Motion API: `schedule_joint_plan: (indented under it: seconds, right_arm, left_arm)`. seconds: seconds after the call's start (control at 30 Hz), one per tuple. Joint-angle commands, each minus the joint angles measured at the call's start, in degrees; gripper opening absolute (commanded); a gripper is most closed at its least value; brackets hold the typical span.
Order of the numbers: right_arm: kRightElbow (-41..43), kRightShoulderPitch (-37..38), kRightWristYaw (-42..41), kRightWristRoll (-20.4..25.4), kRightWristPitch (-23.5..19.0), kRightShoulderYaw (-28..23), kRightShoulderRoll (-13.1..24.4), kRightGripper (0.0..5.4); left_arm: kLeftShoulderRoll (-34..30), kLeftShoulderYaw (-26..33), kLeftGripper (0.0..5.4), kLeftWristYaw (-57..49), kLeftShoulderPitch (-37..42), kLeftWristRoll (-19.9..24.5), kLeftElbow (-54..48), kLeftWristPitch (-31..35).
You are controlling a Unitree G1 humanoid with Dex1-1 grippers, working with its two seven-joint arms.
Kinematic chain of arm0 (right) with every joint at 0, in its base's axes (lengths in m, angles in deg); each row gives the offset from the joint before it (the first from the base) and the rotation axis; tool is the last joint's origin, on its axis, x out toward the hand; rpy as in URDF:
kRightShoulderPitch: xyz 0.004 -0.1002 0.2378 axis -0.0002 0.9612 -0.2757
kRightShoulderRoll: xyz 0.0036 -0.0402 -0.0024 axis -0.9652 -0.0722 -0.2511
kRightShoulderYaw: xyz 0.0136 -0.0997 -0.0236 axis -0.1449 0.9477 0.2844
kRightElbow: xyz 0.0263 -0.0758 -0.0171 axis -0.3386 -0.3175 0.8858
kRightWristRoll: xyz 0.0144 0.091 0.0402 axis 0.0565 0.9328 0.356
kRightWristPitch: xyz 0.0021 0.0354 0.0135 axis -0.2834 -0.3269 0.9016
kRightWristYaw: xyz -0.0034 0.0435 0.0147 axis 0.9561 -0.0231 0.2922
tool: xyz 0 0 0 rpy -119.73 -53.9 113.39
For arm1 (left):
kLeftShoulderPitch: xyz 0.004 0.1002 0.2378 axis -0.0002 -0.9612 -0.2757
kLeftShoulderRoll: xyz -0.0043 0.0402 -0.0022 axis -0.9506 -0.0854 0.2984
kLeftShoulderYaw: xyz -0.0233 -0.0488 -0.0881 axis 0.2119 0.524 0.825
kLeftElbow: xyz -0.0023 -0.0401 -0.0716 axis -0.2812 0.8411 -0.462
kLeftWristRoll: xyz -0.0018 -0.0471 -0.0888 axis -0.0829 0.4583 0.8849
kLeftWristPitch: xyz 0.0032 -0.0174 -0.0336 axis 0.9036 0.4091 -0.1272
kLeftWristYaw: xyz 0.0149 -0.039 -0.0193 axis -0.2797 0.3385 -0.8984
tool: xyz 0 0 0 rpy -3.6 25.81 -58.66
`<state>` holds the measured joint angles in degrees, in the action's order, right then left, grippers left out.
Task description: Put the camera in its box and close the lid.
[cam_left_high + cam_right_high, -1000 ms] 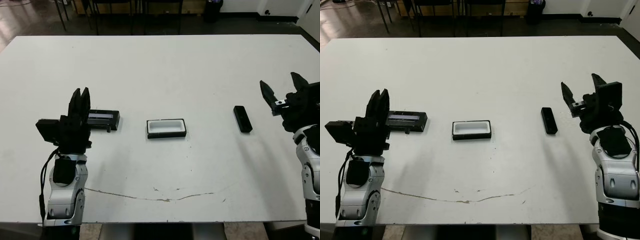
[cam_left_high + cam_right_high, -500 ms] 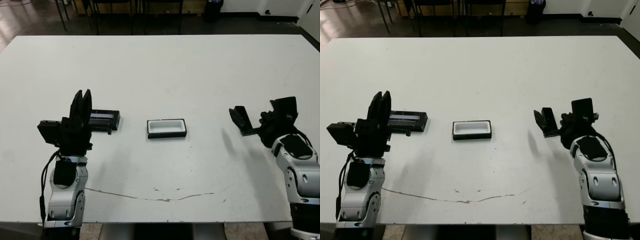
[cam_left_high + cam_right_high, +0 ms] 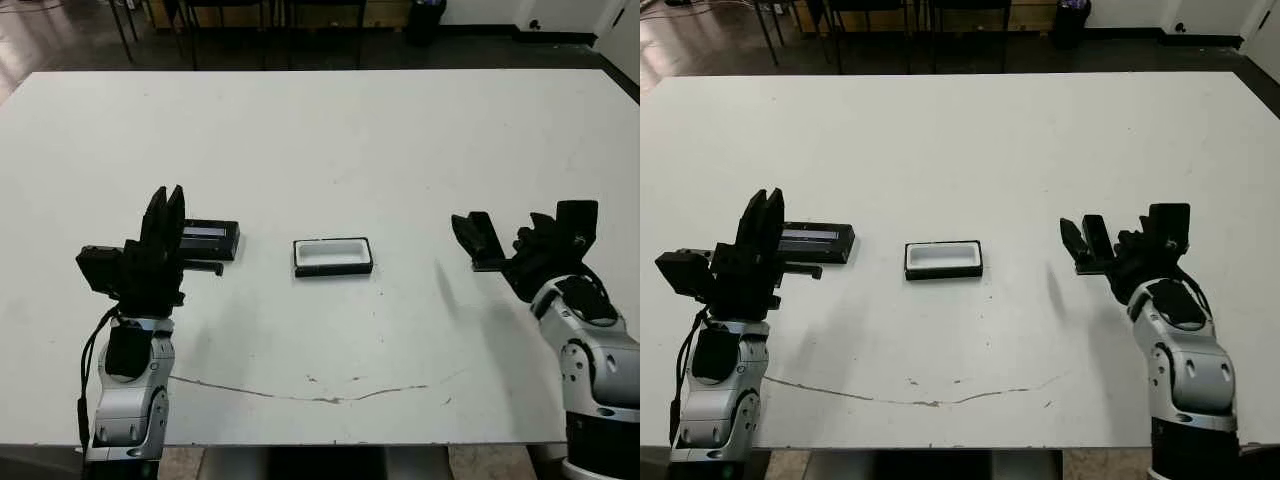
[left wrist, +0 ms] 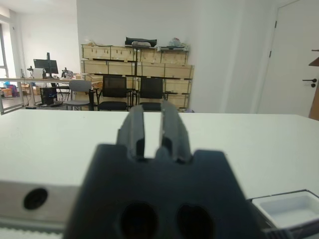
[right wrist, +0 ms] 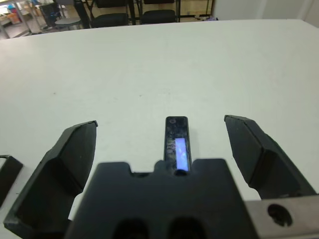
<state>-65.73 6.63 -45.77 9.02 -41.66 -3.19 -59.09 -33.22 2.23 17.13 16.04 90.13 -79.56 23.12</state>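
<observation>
The camera (image 5: 177, 143) will come to lie flat inside with white around it when I lower it into the box, since the white lining has a long, slim hollow (image 3: 333, 252).
The camera (image 5: 177, 142), a slim black bar with a bluish-purple patch, lies flat on the table at the right. My right gripper (image 5: 159, 121) is open, one finger on each side of the camera and not touching it. In the head views that gripper (image 3: 475, 238) and the camera merge into one dark shape. The box (image 3: 333, 256), black with a white lining, sits open at the table's middle. The lid (image 3: 210, 238), a black slab with a pale strip, lies to its left. My left gripper (image 3: 167, 195) stands just in front of the lid, fingers pointing forward and about level, shut on nothing.
The white table (image 3: 320, 140) has a thin dark crack line (image 3: 310, 392) near its front edge. Chairs and shelves stand beyond the far edge. A corner of the box (image 4: 289, 209) shows in the left wrist view.
My right gripper has dropped and swung left, from beside the camera to straddling it. The left gripper has barely shifted. Camera, box and lid have not moved.
</observation>
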Motion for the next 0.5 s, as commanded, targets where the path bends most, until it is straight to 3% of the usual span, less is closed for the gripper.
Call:
schedule_joint_plan:
  seconds: [0.03,0.5]
  right_arm:
    - [-1.9,0.2,1.1,-2.6,1.0,1.6,0.3,5.38]
    - [-6.0,-0.1,0.3,-4.9,2.8,3.5,0.4,5.38]
  left_arm:
    - [-0.7,0.2,0.0,0.3,-0.4,-0.1,1.1,0.2]
    - [-0.4,0.1,0.0,0.1,-1.0,-0.2,0.8,0.1]
